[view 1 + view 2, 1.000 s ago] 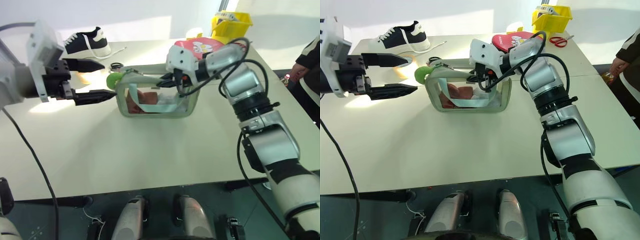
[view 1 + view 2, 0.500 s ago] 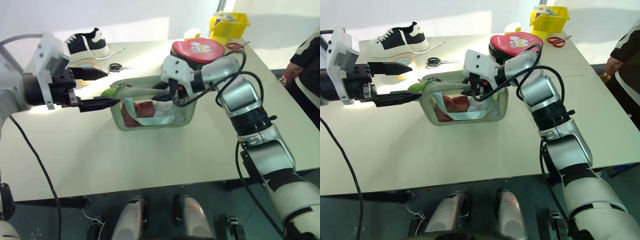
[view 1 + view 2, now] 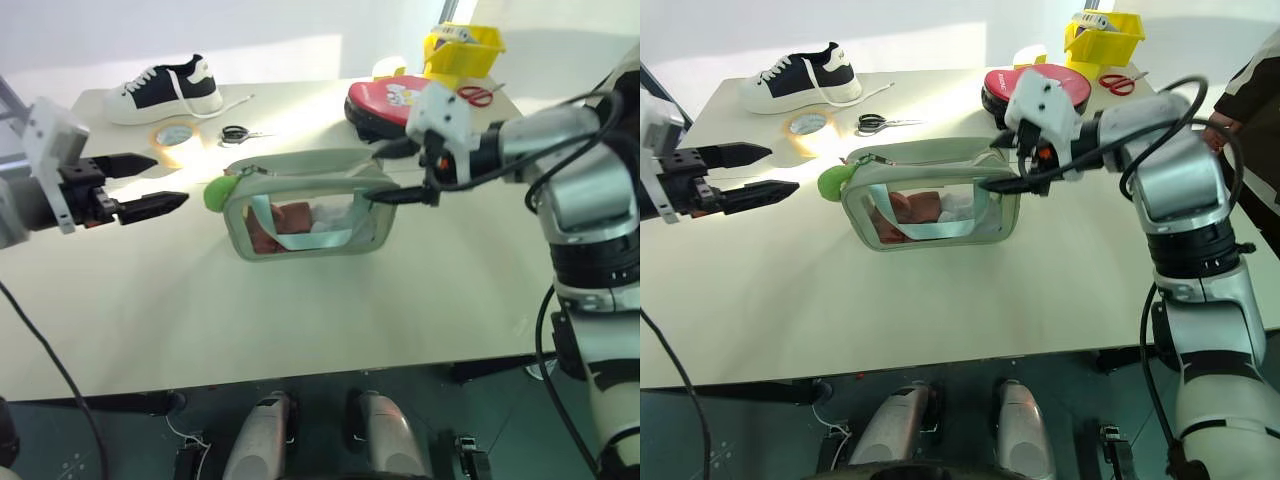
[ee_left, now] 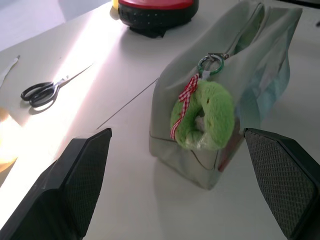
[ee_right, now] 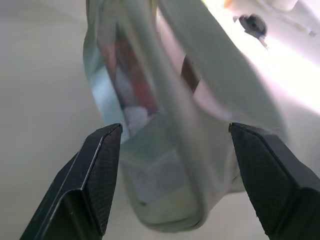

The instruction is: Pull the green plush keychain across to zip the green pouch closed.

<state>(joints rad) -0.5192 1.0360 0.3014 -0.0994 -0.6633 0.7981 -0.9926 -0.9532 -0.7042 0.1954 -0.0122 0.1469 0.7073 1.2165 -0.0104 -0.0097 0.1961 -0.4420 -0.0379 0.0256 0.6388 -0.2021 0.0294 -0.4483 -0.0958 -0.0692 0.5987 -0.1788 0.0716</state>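
Next, my left gripper moves the green plush keychain (image 3: 219, 193) onto the pouch's top (image 3: 270, 168) before it clamps the pouch's end beside it, because the keychain covers that end.
The green pouch (image 3: 305, 205) stands upright on the table, with red and white items showing through its clear side. The green plush keychain (image 3: 218, 192) hangs at its left end from a ring with a red checked ribbon (image 4: 202, 117). My left gripper (image 3: 165, 180) is open and level, a short way left of the keychain and apart from it. My right gripper (image 3: 378, 175) is open at the pouch's right end, one finger behind the top edge and one in front. In the right wrist view that end of the pouch (image 5: 175, 150) sits between the spread fingers (image 5: 95, 170).
A black-and-white sneaker (image 3: 170, 85), a tape roll (image 3: 175, 133) and black scissors (image 3: 237, 133) lie at the back left. A round red case (image 3: 395, 100), a yellow bin (image 3: 462, 50) and red scissors (image 3: 477, 95) lie at the back right. A person (image 3: 1250, 90) stands by the right edge.
My right gripper has opened, let go of the pouch's top and drawn back to its right end. My left gripper has pulled away leftward from the keychain. The pouch rests on the table.
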